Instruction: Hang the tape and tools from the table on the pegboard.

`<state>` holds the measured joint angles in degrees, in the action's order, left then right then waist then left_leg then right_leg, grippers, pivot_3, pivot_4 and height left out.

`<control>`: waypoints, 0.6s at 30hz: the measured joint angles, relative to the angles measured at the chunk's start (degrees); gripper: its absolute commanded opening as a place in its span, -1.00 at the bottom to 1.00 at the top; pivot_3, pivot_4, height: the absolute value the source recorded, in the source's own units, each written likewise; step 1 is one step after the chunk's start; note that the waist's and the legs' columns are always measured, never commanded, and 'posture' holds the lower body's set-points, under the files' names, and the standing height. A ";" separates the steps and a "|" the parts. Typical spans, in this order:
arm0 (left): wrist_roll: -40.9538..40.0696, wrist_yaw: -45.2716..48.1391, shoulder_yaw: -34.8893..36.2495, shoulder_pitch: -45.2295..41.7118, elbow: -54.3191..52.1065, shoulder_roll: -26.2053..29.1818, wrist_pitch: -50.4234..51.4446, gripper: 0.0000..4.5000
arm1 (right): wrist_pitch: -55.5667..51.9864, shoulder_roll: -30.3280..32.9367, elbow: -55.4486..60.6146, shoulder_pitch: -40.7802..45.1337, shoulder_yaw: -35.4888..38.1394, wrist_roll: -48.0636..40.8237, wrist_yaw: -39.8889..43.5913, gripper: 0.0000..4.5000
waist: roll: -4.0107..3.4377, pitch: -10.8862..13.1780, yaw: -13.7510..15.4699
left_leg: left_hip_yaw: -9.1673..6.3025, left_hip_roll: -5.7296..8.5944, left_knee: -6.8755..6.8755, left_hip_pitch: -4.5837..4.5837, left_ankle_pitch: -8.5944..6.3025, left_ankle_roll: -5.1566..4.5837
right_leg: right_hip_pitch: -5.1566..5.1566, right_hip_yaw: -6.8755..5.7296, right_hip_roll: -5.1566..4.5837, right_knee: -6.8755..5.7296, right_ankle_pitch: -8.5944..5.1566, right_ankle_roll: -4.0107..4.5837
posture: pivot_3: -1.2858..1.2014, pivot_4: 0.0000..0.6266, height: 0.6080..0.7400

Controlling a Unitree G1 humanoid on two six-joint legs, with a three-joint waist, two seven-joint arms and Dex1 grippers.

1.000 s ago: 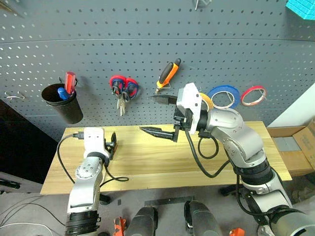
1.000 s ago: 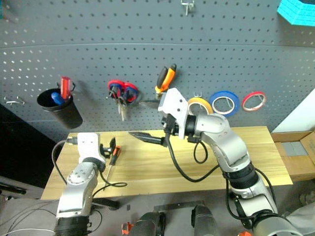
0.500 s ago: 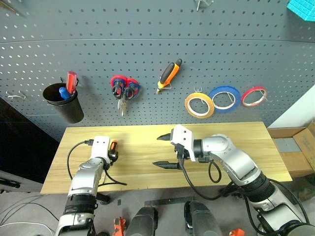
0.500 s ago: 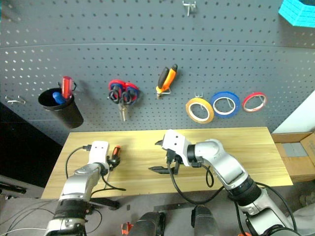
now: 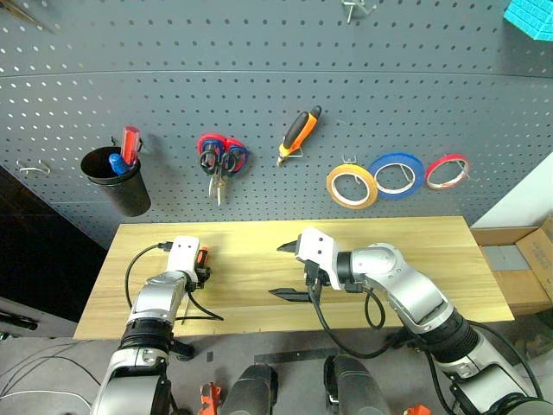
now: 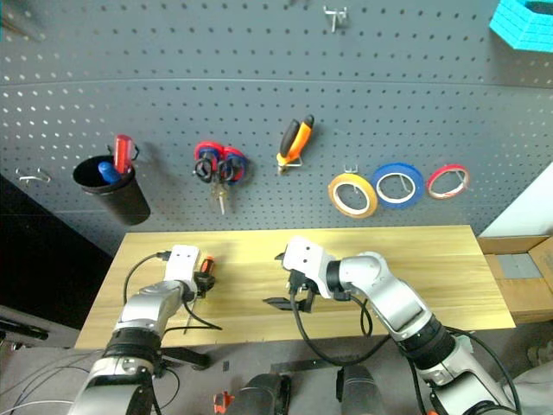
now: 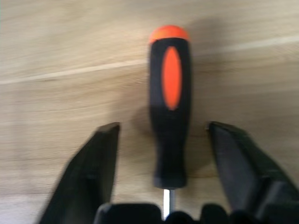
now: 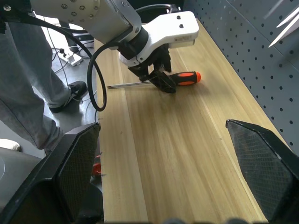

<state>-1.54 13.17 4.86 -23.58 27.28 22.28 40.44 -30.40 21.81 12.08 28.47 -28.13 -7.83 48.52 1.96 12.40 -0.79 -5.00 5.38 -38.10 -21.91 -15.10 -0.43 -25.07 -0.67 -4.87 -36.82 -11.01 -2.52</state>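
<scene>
The black cup has a gap (image 5: 99, 162) beside the red screwdriver, so the slim screwdriver (image 5: 202, 257) should slip in and lean handle-up when I lower it.
A slim screwdriver (image 7: 169, 107) with an orange-and-black handle lies on the left part of the light wood table (image 5: 415, 233). My left gripper (image 7: 162, 126) is open and straddles the handle, with a gap on each side. Over the table's middle, my right gripper (image 5: 281, 270) stands open, nothing between its fingers. On the dark grey pegboard (image 5: 415, 86) hang the yellow tape (image 5: 330, 187), the orange-handled pliers (image 5: 300, 130) and the small steel scissors (image 5: 216, 181).
A blue ring (image 5: 395, 157) and a red ring (image 5: 447, 156) hang right of the tape. Red-handled scissors (image 5: 235, 156) share the scissors' hook. A black cup (image 5: 117, 186) holds red and blue screwdrivers. A person's trouser leg (image 8: 28, 93) stands by the table's left end.
My right arm came down from the pegboard to just above the table's middle. My left gripper sank over the screwdriver and its fingers narrowed around the handle.
</scene>
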 measured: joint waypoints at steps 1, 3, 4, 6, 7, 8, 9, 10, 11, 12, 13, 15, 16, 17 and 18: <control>0.02 0.02 -0.16 0.74 -1.19 0.18 0.93 -0.35 | -0.03 -0.09 0.00 0.01 0.00 0.03 -0.03 1.00 | 0.00 -0.05 -0.15 | 0.00 0.00 0.00 0.00 0.00 0.00 | 0.00 0.00 0.00 0.00 0.00 0.00 | 0.01 -0.43 1.00; 0.06 0.04 -0.42 3.13 -4.47 0.68 2.38 -0.68 | -0.03 -0.18 -0.02 0.06 0.07 0.03 -0.05 1.00 | 0.00 -0.09 -0.76 | 0.01 -0.01 0.02 0.02 0.00 0.00 | -0.01 0.03 0.00 -0.01 0.00 0.00 | 0.01 -0.44 1.00; 0.13 -0.01 -0.46 4.60 -6.96 1.00 3.18 -0.80 | -0.03 -0.24 -0.07 0.17 0.09 0.03 -0.02 1.00 | 0.00 -0.09 -0.98 | 0.01 -0.02 0.03 0.01 0.00 0.00 | -0.03 0.03 0.01 -0.02 0.00 0.00 | 0.01 -0.44 1.00; 0.27 -0.12 -0.51 8.93 -12.50 1.35 3.34 -0.80 | -0.02 -0.36 -0.10 0.39 0.37 -0.03 0.09 1.00 | 0.00 -0.09 -1.20 | 0.04 -0.04 0.08 0.00 -0.01 0.01 | -0.10 0.08 0.02 -0.02 0.00 0.00 | 0.01 -0.44 1.00; 0.81 -0.28 -0.62 11.44 -15.82 1.61 2.41 -0.80 | -0.02 -0.41 -0.12 0.65 0.55 -0.08 0.18 1.00 | 0.01 -0.09 -1.15 | 0.03 -0.07 0.08 -0.04 0.00 0.02 | -0.15 0.06 0.03 -0.01 0.00 0.00 | 0.03 -0.46 1.00; 1.28 -0.40 -0.65 13.28 -18.64 1.85 1.42 -0.80 | -0.16 -0.55 -0.11 1.00 0.82 -0.35 0.34 1.00 | 0.01 -0.09 -1.00 | 0.03 -0.06 0.08 -0.06 0.00 0.03 | -0.15 0.05 0.03 -0.01 0.00 0.01 | 0.04 -0.47 1.00; 1.50 -0.60 -0.45 15.64 -22.99 2.18 0.02 -0.80 | -0.50 -0.64 0.23 1.30 1.56 -1.29 0.86 1.00 | 0.01 -0.09 -0.88 | 0.02 -0.07 0.08 -0.11 0.00 0.03 | -0.17 0.06 0.02 0.01 0.00 0.02 | 0.04 -0.48 1.00; 1.49 -0.62 -0.24 17.52 -27.85 2.26 -1.79 -0.80 | -1.00 -0.54 1.17 1.48 2.48 -2.63 1.65 1.00 | 0.01 -0.09 -0.72 | 0.02 -0.04 0.07 -0.12 -0.01 0.02 | -0.16 0.07 -0.01 0.03 0.00 0.02 | 0.05 -0.48 1.00; 1.43 -0.62 0.15 18.63 -31.37 2.25 -3.29 -0.80 | -1.42 -0.46 1.99 1.64 2.95 -3.42 2.31 1.00 | 0.02 -0.10 -0.49 | 0.01 -0.05 0.07 -0.12 -0.02 0.01 | -0.13 0.06 -0.01 0.07 0.00 0.01 | 0.05 -0.49 1.00; 1.03 -0.61 1.07 20.10 -35.55 1.98 -6.77 -0.80 | -1.62 -0.19 3.51 1.74 3.35 -5.03 3.58 1.00 | 0.03 -0.10 -0.15 | -0.02 -0.05 0.07 -0.14 -0.02 0.01 | -0.11 0.05 -0.03 0.11 0.00 0.02 | 0.06 -0.49 1.00; 0.19 -0.56 2.34 21.04 -38.73 1.35 -10.30 -0.80 | -1.70 0.12 4.99 1.78 3.67 -6.46 4.74 1.00 | 0.03 -0.10 0.27 | -0.01 -0.05 0.07 -0.13 -0.03 0.00 | -0.10 0.04 -0.03 0.14 0.00 0.02 | 0.06 -0.49 1.00; -2.17 -0.53 5.42 21.79 -44.43 -0.78 -17.80 -0.80 | -1.91 0.33 7.47 2.02 4.84 -9.30 6.61 1.00 | 0.04 -0.12 0.83 | -0.03 -0.07 0.07 -0.15 -0.03 0.00 | -0.06 0.03 -0.03 0.21 0.00 0.02 | 0.09 -0.53 1.00; -3.61 -0.64 7.29 21.53 -46.74 -1.61 -20.70 -0.80 | -2.59 -0.37 8.01 2.57 5.65 -11.11 6.84 1.00 | 0.04 -0.15 1.02 | -0.04 -0.07 0.07 -0.13 -0.02 0.00 | -0.03 0.03 -0.03 0.21 -0.01 0.02 | 0.09 -0.53 1.00; -4.42 -0.97 8.61 20.74 -47.75 -1.95 -21.81 -0.80 | -3.22 -1.22 7.99 3.03 6.83 -12.35 6.68 1.00 | 0.06 -0.16 1.28 | -0.05 -0.07 0.07 -0.13 -0.02 -0.01 | -0.02 0.02 -0.01 0.21 -0.01 0.02 | 0.10 -0.53 1.00; -5.12 -1.24 9.85 19.47 -48.13 -1.71 -22.20 -0.80 | -4.05 -2.44 7.96 3.88 7.95 -13.92 6.38 1.00 | 0.06 -0.16 1.40 | -0.04 -0.07 0.06 -0.12 -0.01 -0.01 | -0.02 0.00 0.00 0.19 -0.01 0.01 | 0.10 -0.53 1.00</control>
<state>-6.66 11.92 14.71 -4.12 -20.85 20.57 18.24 -34.44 19.37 20.05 32.35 -20.18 -21.74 54.89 2.02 12.24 0.61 -5.05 5.31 -38.04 -22.03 -15.12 -0.44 -25.09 -0.67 -4.87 -36.63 -11.02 -2.50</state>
